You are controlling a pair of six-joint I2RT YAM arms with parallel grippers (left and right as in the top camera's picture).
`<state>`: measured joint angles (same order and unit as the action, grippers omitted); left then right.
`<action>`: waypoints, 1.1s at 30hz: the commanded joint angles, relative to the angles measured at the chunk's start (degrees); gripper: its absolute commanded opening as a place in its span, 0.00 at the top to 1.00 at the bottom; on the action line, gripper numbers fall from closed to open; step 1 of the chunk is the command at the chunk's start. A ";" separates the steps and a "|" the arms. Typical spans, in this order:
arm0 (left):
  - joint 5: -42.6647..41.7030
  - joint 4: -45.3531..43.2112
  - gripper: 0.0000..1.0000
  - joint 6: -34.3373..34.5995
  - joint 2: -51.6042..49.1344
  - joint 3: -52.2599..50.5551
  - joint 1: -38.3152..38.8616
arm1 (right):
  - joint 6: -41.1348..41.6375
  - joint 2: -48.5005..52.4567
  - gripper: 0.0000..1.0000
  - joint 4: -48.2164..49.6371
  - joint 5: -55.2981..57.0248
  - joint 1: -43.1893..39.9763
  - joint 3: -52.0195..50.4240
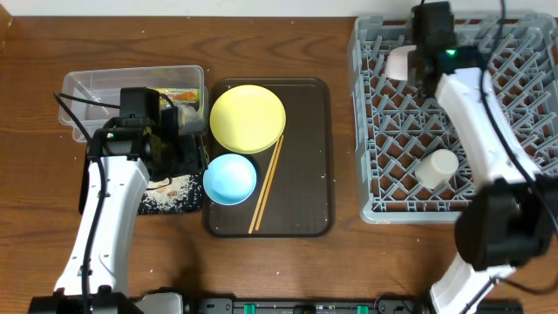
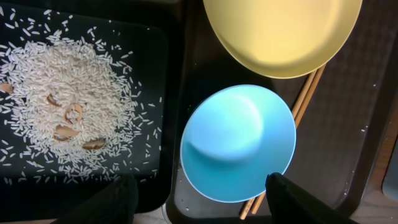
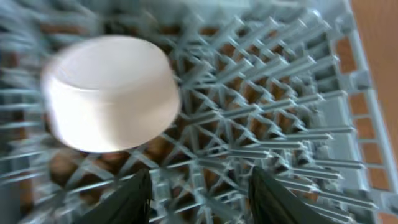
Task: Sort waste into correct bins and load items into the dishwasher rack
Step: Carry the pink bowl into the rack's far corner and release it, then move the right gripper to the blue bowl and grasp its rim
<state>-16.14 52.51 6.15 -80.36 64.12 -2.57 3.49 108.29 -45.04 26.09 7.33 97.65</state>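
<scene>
The light blue bowl (image 1: 230, 180) is open-side up, its rim clear of the yellow plate. I should keep my right gripper going to that rim (image 1: 251, 165) and close there.
My left gripper (image 2: 202, 205) is open and empty, held above the trays, clear of the light blue bowl (image 2: 238, 143). That bowl sits on the brown serving tray (image 1: 305, 131) beside the yellow plate (image 1: 248, 118) and two chopsticks (image 1: 266, 183). White rice grains (image 2: 62, 106) lie on the black tray (image 2: 155, 56). A printed wrapper (image 1: 179, 92) lies in the clear tub (image 1: 96, 83). My right gripper (image 3: 199, 196) is open and empty over the grey rack (image 1: 523, 105), next to the upturned white bowl (image 3: 112, 93). A pale cup (image 1: 436, 167) lies in the rack. A white scrap is partly in view in the clear tub.
A few brown scraps (image 2: 68, 121) lie among the rice. The left arm (image 1: 113, 192) covers part of the black tray and the tub. Bare wooden table (image 1: 344, 270) shows between the serving tray and the rack.
</scene>
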 commanded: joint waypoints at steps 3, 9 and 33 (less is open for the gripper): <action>0.39 0.20 0.31 0.31 0.20 0.50 -0.26 | 1.22 -6.08 0.51 -0.87 -25.81 1.95 -0.04; 1.03 0.50 0.31 1.03 0.20 0.50 -0.26 | 1.22 -5.73 0.49 -3.93 -33.03 8.26 -0.15; 16.17 6.82 0.31 17.11 0.22 0.50 -12.15 | 5.55 10.23 0.48 -5.77 -42.38 34.58 -0.26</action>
<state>-0.91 58.98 22.55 -80.36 64.12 -14.48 7.44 116.90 -50.61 -14.22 39.75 97.65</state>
